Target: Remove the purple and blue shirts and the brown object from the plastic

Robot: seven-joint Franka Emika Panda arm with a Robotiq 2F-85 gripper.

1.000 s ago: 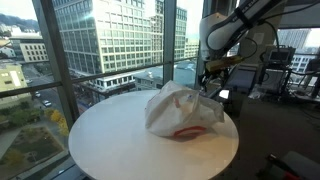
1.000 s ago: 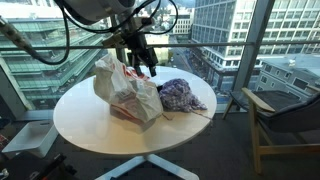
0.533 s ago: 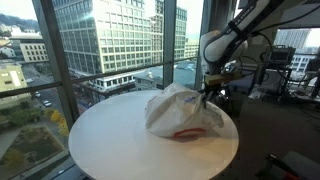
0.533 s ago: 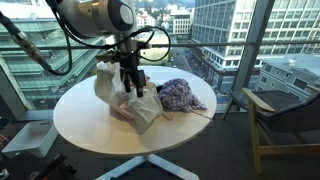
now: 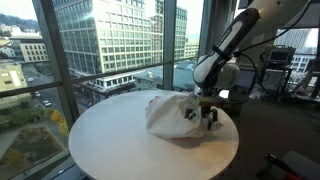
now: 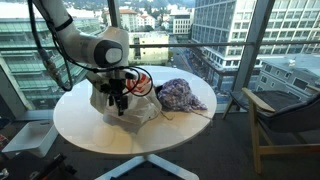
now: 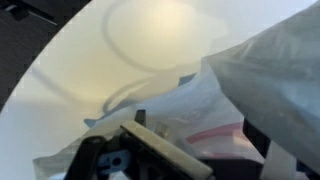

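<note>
The bag's loose edge [image 7: 100, 127] is pressed by my gripper's fingers, right beside the bag's red print. I should lift clear, turn and come down over the red print [image 7: 216, 132].
A crumpled white plastic bag [image 5: 172, 112] with a red print lies on the round white table [image 5: 110, 140]; it also shows in an exterior view [image 6: 135, 108] and covers the lower and right part of the wrist view [image 7: 215, 110]. A purple and blue bundle of cloth [image 6: 180, 95] lies on the table beside the bag, outside it. My gripper [image 5: 207, 117] is down at the bag's edge, fingers apart and pressed into the plastic [image 6: 118, 100]. In the wrist view its dark fingers [image 7: 150, 150] sit against the plastic. The brown object is hidden.
The table stands against tall windows [image 5: 100, 40] with city buildings behind. A dark chair [image 6: 285, 115] stands beside the table. Lab equipment and cables [image 5: 285, 70] stand behind the arm.
The arm has come down from above the bag's far side to the bag, and the gripper now sits low in the plastic. The cloth bundle has not moved.
</note>
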